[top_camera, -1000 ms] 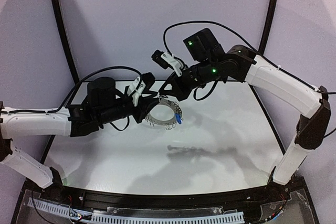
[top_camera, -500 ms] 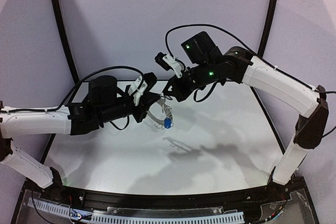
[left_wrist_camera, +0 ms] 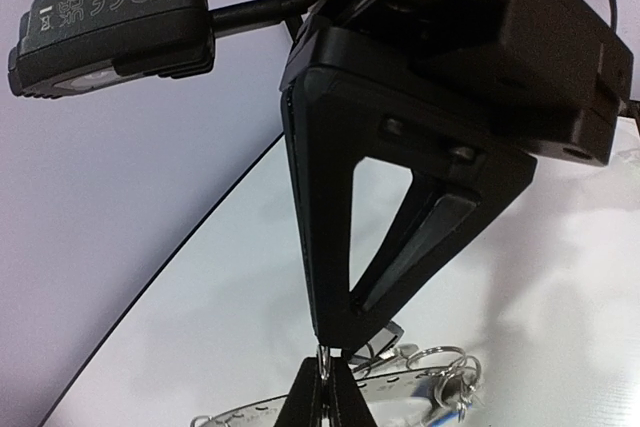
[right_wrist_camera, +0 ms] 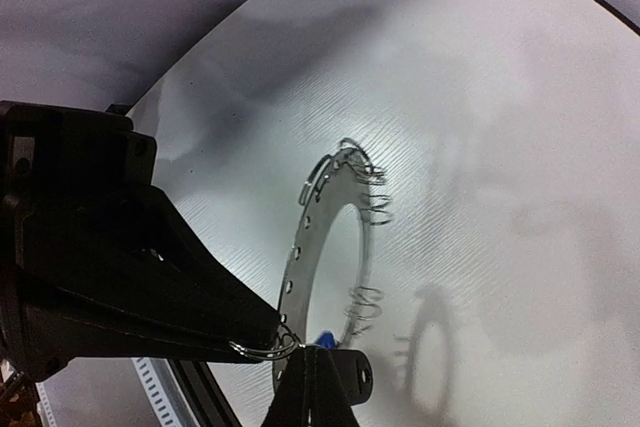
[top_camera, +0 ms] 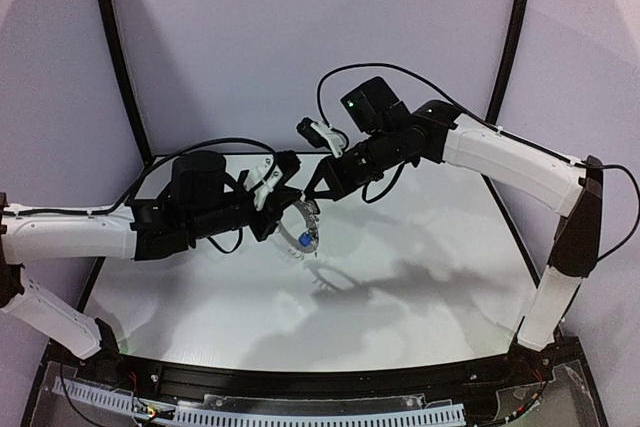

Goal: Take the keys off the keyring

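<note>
Both my grippers are crowded together at the same small wire loop [left_wrist_camera: 323, 355], so next my left gripper opens and moves back while my right gripper keeps the keyring hanging.
The keyring [top_camera: 310, 219] hangs nearly edge-on above the table between both grippers. My left gripper [top_camera: 284, 203] is shut on one small wire loop [left_wrist_camera: 323, 361] on its rim. My right gripper [top_camera: 306, 196] is shut, its tip meeting that same loop [right_wrist_camera: 262, 348]. In the right wrist view the grey disc [right_wrist_camera: 318, 217] shows its wide hole and wire loops. The blue key [right_wrist_camera: 322, 338] peeks out by my right fingertips [right_wrist_camera: 305, 392], and the black key head [right_wrist_camera: 357, 374] sits just right of them. The blue key [top_camera: 303, 239] hangs at the ring's lower edge.
The white table [top_camera: 420, 247] carries the shadows of the ring and arms. A black frame rail [top_camera: 350, 379] runs along the near edge. Curved black posts [top_camera: 118, 57] stand against the back wall at left and right.
The ring has swung from lying flatter to hanging edge-on, and the blue key moved from its right side to its lower left. The right arm shifted left and toward the front; the left gripper moved slightly right.
</note>
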You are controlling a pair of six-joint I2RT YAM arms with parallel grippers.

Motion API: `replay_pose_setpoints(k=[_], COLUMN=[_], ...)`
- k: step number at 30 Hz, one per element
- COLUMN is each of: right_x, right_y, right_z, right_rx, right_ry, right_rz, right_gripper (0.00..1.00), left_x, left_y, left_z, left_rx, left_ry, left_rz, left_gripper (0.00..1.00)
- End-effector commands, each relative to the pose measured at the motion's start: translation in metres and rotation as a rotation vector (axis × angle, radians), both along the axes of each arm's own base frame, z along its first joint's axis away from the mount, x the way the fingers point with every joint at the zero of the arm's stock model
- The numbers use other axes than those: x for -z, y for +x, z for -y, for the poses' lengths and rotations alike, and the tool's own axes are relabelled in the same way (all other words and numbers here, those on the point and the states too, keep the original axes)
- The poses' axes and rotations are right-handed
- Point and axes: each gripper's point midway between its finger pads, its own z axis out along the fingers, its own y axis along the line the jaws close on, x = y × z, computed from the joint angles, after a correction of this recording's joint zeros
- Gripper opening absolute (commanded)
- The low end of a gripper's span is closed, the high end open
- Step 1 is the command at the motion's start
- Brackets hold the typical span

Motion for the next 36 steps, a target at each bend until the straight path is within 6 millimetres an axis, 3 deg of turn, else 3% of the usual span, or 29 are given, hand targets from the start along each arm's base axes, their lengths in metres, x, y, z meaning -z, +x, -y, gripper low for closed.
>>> replay_pose_setpoints(k=[1, 4, 8, 14, 20, 24, 30, 34, 36], right_x=[0.017, 0.011, -0.019, -0.05, -0.067, -0.085, -0.092, -0.089, -0.086], right_y=[-0.002, 0.003, 0.01, 0.009, 0.004, -0.035, -0.058, -0.049, -0.044], right_z=[0.01, 0.018, 0.036, 0.04, 0.029, -0.001, -0.014, -0.011, -0.007], right_rx=[0.014, 0.05, 0.084, 0.068, 0.001, -0.252, -0.382, -0.328, -0.286], right_ry=[-0.051, -0.071, -0.085, -0.037, 0.011, 0.104, 0.134, 0.118, 0.098], right_rz=[-0.082, -0.047, 0.088, 0.177, 0.216, 0.296, 0.367, 0.388, 0.39], right_gripper=[0.0, 0.0, 0.0, 0.0, 0.0, 0.0, 0.0, 0.0, 0.0], left_x=[-0.052, -0.046, -0.026, -0.003, 0.013, 0.023, 0.034, 0.032, 0.028], left_y=[-0.005, -0.003, 0.007, 0.01, 0.012, 0.012, 0.009, 0.006, 0.003], left_z=[-0.008, -0.011, -0.022, -0.024, -0.019, -0.005, 0.01, 0.014, 0.012], left_rx=[0.003, -0.013, -0.1, -0.129, -0.123, -0.082, -0.016, 0.003, 0.002], left_ry=[-0.134, -0.115, -0.085, -0.069, -0.034, 0.023, 0.078, 0.062, 0.044], left_rz=[0.112, 0.1, 0.072, 0.011, -0.033, -0.088, -0.137, -0.162, -0.174], left_gripper=[0.01, 0.01, 0.01, 0.01, 0.01, 0.01, 0.01, 0.01, 0.06])
